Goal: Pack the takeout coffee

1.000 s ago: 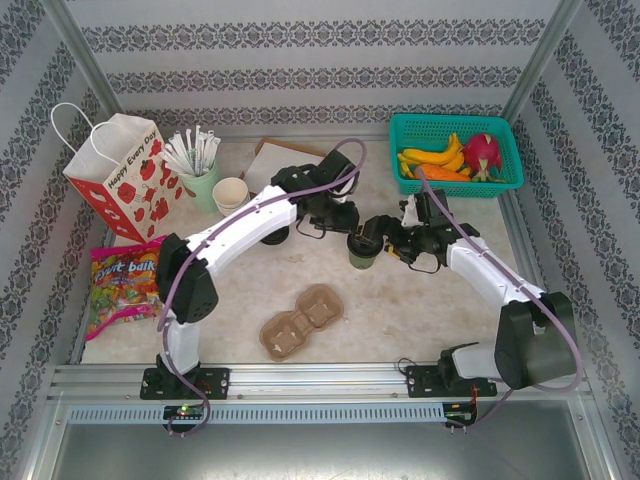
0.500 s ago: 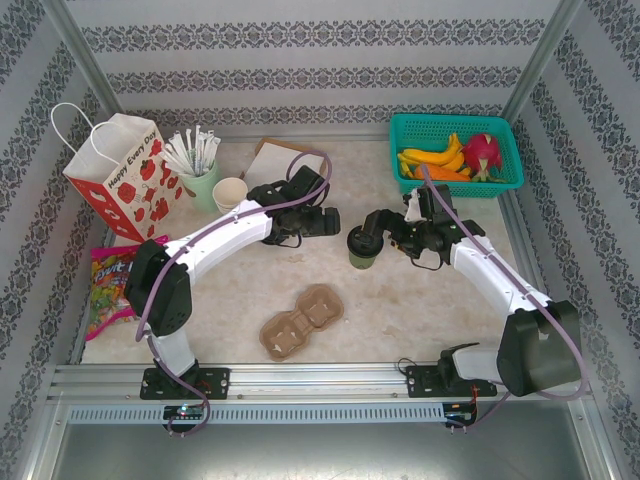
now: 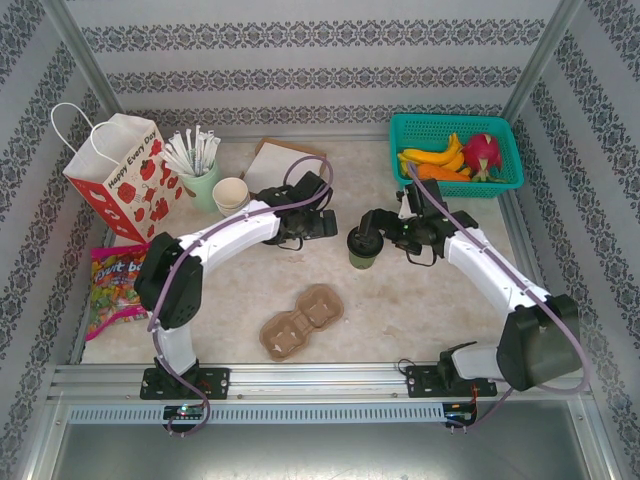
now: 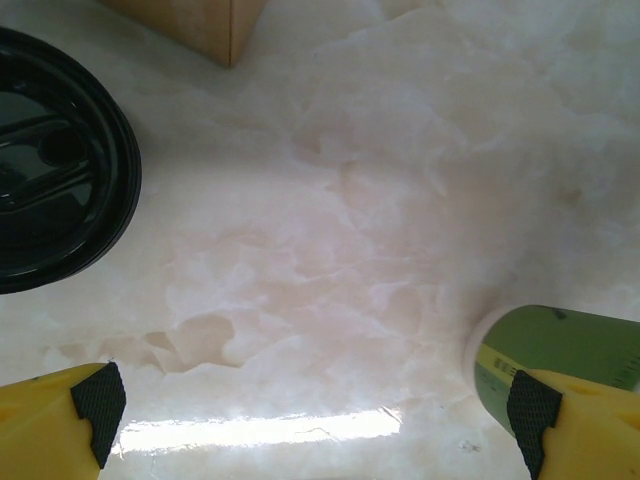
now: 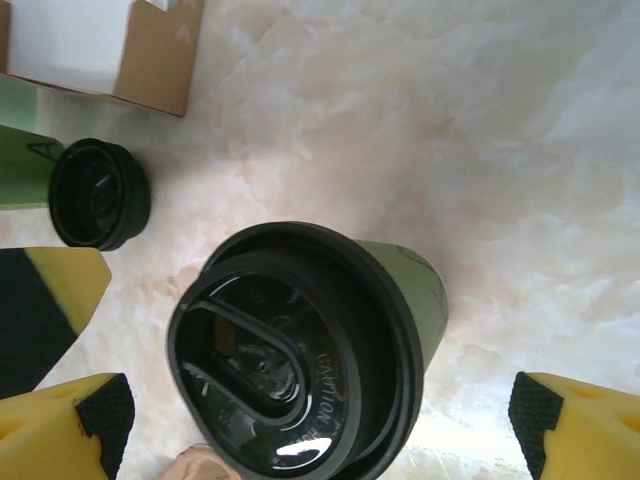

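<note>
The coffee's black lid [image 5: 265, 370] fits between the open fingers of my right gripper, so I should keep moving in until they reach both sides of the lid's rim [image 5: 402, 350], then close them.
One takeout coffee [image 3: 362, 246], a green paper cup under a black lid, stands upright mid-table. In the right wrist view the coffee [image 5: 310, 355] sits between the wide-apart yellow fingers [image 5: 70, 425] of my right gripper [image 5: 320, 430], which is open and not touching it. My right gripper [image 3: 374, 226] hovers just over the cup. My left gripper [image 3: 323, 222] is open to the cup's left with bare table between its fingertips [image 4: 95, 400]; the cup's green base [image 4: 560, 345] shows by its right finger. A second black lid [image 4: 50, 160] [image 5: 100, 193] lies further left.
A pulp cup carrier [image 3: 301, 320] lies near the front. At the left stand a paper bag [image 3: 115, 175], a cup of straws [image 3: 200, 172], stacked cream cups [image 3: 230, 193] and a candy bag [image 3: 120, 285]. A teal fruit basket [image 3: 500, 185] sits back right, a cardboard box at the back to its left.
My left gripper opened and drew back to the left, away from the coffee's lid. My right gripper opened fully around the cup, which still stands in place.
</note>
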Tool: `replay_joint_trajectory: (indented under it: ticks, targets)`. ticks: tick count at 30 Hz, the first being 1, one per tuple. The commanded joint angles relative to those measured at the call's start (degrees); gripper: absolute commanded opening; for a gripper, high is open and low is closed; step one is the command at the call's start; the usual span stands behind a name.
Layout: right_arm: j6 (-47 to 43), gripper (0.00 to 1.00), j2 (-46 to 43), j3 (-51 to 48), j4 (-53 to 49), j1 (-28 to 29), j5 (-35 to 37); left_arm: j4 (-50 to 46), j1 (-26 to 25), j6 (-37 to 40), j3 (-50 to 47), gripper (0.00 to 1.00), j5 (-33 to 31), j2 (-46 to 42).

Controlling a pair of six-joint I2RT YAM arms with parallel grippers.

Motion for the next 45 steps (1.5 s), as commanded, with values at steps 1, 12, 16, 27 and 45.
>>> replay_joint_trajectory:
  ticks: [1, 12, 16, 27, 45]
  targets:
    - [-1.15, 0.98, 1.92, 2.59, -3.08, 0.93, 2.51, 0.06, 0.59, -1.33, 1.54, 1.00, -0.56, 2.27]
    - [-2.35, 0.98, 7.06, 6.93, -4.98, 2.82, 3.88, 0.29, 0.51, -0.63, 5.52, 1.00, 4.08, 6.74]
    - [-2.77, 0.98, 8.01, 7.78, -4.54, 3.35, 2.40, 0.59, 0.51, -0.63, 5.67, 1.00, 4.88, 7.27]
    - [-3.57, 0.98, 10.09, 7.57, -4.57, 5.06, 1.13, 0.24, 0.51, -0.97, 5.28, 1.00, 5.71, 7.63]
    - [-4.00, 0.90, 13.01, 4.20, -5.31, 5.82, 3.78, 0.42, 0.51, -1.42, 3.58, 1.00, 6.31, 7.01]
